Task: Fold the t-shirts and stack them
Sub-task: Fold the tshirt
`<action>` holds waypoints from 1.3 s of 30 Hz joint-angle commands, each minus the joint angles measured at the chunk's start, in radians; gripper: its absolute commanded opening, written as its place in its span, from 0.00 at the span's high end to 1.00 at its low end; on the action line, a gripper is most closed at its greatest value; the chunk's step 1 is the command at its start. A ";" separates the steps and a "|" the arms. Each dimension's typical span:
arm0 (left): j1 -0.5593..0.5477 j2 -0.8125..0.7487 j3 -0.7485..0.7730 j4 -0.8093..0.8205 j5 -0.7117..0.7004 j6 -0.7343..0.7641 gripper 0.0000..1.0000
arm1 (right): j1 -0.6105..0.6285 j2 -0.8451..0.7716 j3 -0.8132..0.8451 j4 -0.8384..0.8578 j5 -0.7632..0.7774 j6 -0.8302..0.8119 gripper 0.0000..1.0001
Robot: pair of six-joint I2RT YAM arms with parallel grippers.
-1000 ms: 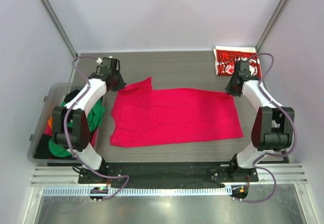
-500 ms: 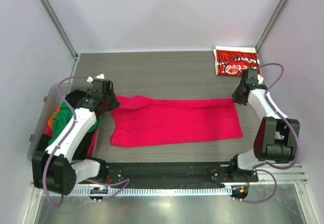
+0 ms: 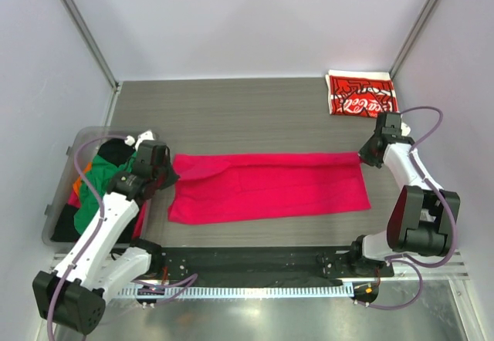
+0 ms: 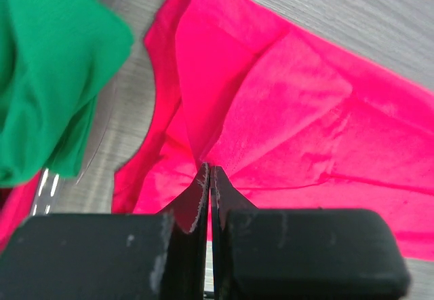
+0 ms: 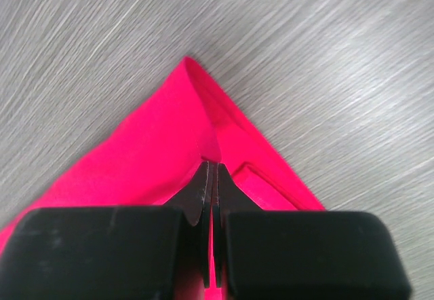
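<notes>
The pinched cloth (image 4: 213, 153) is still held up above the flat piece of cloth, so my left gripper should keep going toward the crimson-pink t-shirt's near edge (image 3: 179, 220) and let go there.
A crimson-pink t-shirt (image 3: 270, 187) lies as a long band across the middle of the table. My left gripper (image 3: 168, 173) is shut on its far left corner, and the left wrist view shows the cloth (image 4: 305, 110) bunched at the closed tips (image 4: 209, 167). At the far right corner my right gripper (image 3: 363, 156) is also shut on the shirt. In the right wrist view the corner (image 5: 149, 151) is pinched between the tips (image 5: 212, 164). A folded red Coca-Cola t-shirt (image 3: 359, 96) rests at the back right. Green (image 3: 100, 194), black and orange t-shirts lie in the bin.
A clear plastic bin (image 3: 58, 202) stands at the table's left edge, right beside my left arm. The green t-shirt (image 4: 47, 62) hangs over its rim. Pale walls close in the left, back and right. A metal rail (image 3: 255, 264) runs along the near edge.
Both grippers have moved toward the near edge, drawing the pink shirt's far edge with them. The shirt now lies as a narrower band, and its raised left flap is still held up by my left gripper.
</notes>
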 commanded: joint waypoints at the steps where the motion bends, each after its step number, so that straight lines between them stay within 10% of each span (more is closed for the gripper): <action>1: -0.020 -0.055 -0.002 -0.085 -0.077 -0.091 1.00 | -0.031 -0.042 -0.010 0.017 -0.008 0.014 0.99; 25: -0.158 -0.222 -0.139 -0.248 -0.096 -0.444 0.93 | -0.076 0.076 -0.041 0.067 -0.003 0.047 0.99; 29: -0.189 -0.239 -0.134 -0.279 -0.086 -0.487 0.51 | -0.079 0.099 -0.020 0.060 0.003 0.027 0.65; 30: -0.190 -0.242 -0.127 -0.299 -0.102 -0.489 0.47 | -0.079 0.102 -0.014 0.053 0.010 0.028 0.34; 31: -0.190 -0.247 -0.104 -0.308 -0.114 -0.486 0.40 | -0.079 0.099 -0.006 0.038 0.021 0.030 0.23; 39: -0.190 -0.115 -0.062 -0.161 -0.146 -0.394 0.38 | -0.017 0.065 0.075 0.033 -0.040 -0.001 0.17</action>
